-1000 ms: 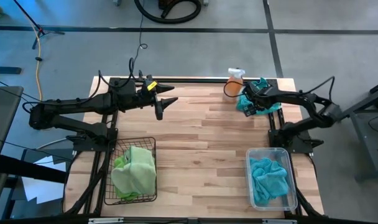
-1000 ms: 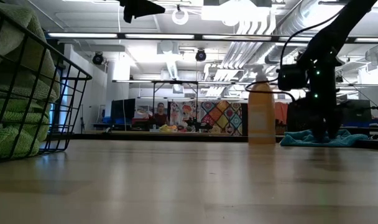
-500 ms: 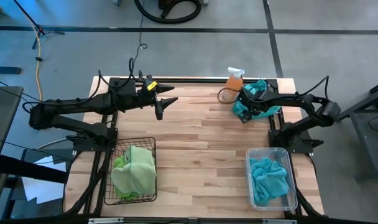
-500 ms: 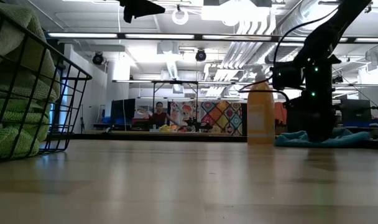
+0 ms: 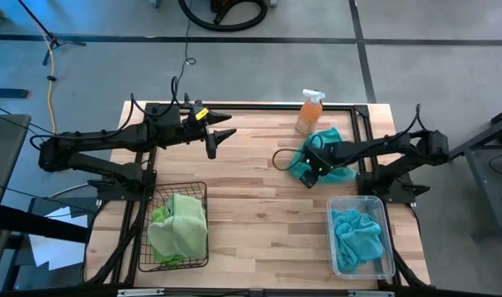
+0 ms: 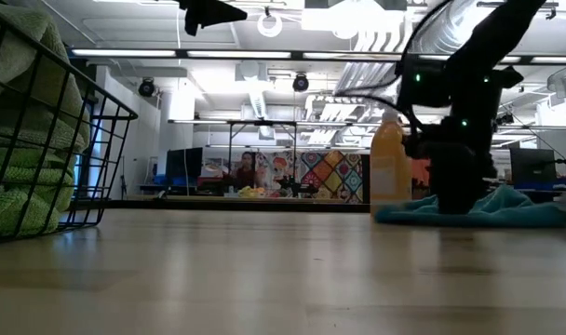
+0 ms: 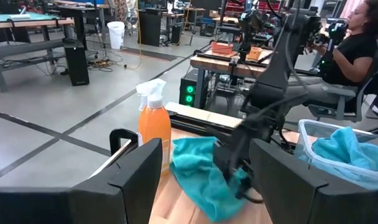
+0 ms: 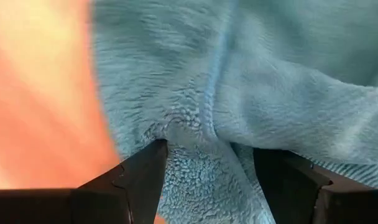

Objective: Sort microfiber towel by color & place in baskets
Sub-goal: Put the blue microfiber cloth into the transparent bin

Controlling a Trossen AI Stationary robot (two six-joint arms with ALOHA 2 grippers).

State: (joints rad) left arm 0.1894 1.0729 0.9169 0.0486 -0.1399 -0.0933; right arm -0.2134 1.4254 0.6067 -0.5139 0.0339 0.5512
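Observation:
Next, I back up because my right gripper is close to the turquoise towel's edge [image 8: 111, 118], then open over its middle [image 8: 295, 93] and pinch a fold there before I lift the towel.
A turquoise microfiber towel [image 5: 324, 148] lies bunched on the table near the far right, just in front of the orange spray bottle [image 5: 310, 111]. My right gripper [image 5: 310, 171] stands on it pointing down, open over a fold of it; the low view also shows the towel [image 6: 506, 209] flat on the wood. My left gripper [image 5: 220, 136] hangs open high over the table's far left with nothing between its fingers. The black wire basket [image 5: 144, 235] at the near left holds lime green towels [image 5: 178, 229]. The clear plastic basket [image 5: 330, 223] at the near right holds a turquoise towel [image 5: 354, 238]. My right gripper presses on the turquoise towel with its two fingers [image 8: 139, 180] apart, near the towel's left, near end. The fingers come from above, pointing steeply down. The towel stays on the table and trails behind the gripper toward the far right.
The spray bottle [image 6: 387, 167] stands upright at the table's far edge, close behind the towel. Bare wood stretches across the table's middle between the two baskets. In the left wrist view a person [image 7: 357, 37] sits beyond the table's right side.
My right gripper has swung from the far right corner toward the table's middle and near edge, rolling as it went. The turquoise towel has slid along the table with it, away from the corner, past the spray bottle, and has spread out behind the fingers.

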